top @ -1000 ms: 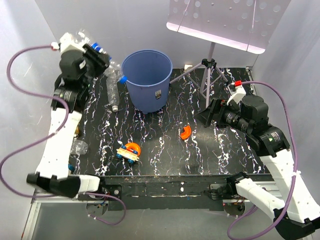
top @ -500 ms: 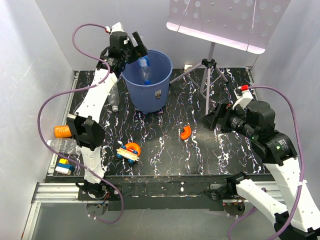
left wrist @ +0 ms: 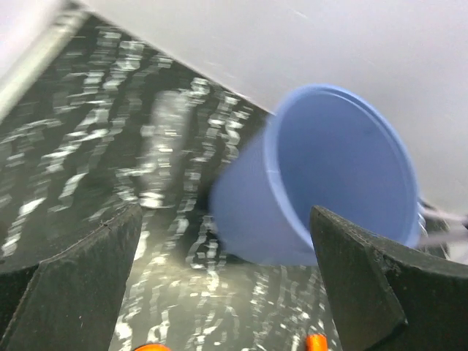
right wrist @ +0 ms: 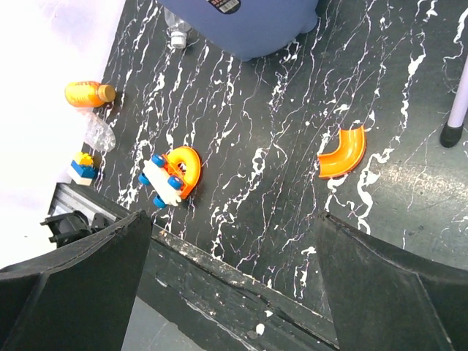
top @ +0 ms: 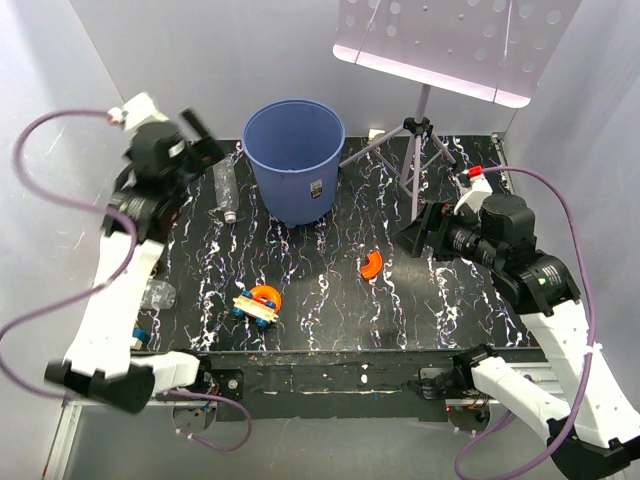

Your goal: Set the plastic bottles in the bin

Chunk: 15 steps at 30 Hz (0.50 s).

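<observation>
My left gripper should keep going down, because the crushed clear bottle's end (right wrist: 104,137) is clear of the orange bottle and the small block. It should reach that end (top: 164,295) and close there.
The blue bin (top: 293,160) stands at the back middle of the table; the left wrist view shows it blurred (left wrist: 344,175). A clear plastic bottle (top: 227,190) lies just left of it, a pale smear (left wrist: 164,139) in the left wrist view. A crushed clear bottle (top: 158,295) and an orange bottle (right wrist: 86,93) lie at the left edge. My left gripper (top: 205,145) hangs open and empty left of the bin, its fingers (left wrist: 73,285) wide apart. My right gripper (top: 425,230) is open and empty above the table's right side, both fingers (right wrist: 395,292) spread.
A toy car with an orange ring (top: 258,302) and an orange curved piece (top: 371,264) lie in the front middle. A tripod stand (top: 420,150) with a perforated plate stands right of the bin. A small block (right wrist: 82,168) sits by the left edge.
The left gripper carried a blue-capped bottle from the far left to over the bin and opened; the bottle dropped in. The arm has swung back left, empty. The right arm barely moved.
</observation>
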Each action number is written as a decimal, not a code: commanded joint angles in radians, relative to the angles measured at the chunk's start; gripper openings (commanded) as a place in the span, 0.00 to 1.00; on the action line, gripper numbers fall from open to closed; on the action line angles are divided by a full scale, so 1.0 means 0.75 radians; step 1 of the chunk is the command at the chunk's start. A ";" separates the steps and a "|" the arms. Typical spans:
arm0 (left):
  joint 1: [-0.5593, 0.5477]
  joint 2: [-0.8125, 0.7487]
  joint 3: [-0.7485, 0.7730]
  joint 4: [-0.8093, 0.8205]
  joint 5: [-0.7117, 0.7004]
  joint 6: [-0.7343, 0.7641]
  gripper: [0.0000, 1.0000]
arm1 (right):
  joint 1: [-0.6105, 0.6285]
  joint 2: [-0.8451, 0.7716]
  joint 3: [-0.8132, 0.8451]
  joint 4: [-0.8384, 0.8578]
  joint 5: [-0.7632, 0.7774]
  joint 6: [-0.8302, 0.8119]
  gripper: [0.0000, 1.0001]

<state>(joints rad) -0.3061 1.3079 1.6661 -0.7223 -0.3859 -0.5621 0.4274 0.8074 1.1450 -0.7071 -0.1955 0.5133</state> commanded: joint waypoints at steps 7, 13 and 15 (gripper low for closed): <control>0.406 -0.273 -0.528 -0.509 -0.273 -0.305 0.98 | 0.001 0.083 0.024 0.110 -0.099 -0.022 0.97; 0.682 -0.241 -0.757 -0.479 -0.163 -0.402 0.98 | 0.001 0.065 0.028 0.098 -0.093 -0.034 0.97; 0.705 -0.198 -0.763 -0.522 -0.144 -0.430 0.98 | 0.001 0.057 0.024 0.090 -0.095 -0.038 0.97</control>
<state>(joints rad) 0.1684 1.1496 1.1034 -1.0561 -0.5121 -0.8043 0.4274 0.8738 1.1343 -0.6769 -0.2504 0.5056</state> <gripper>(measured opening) 0.983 0.970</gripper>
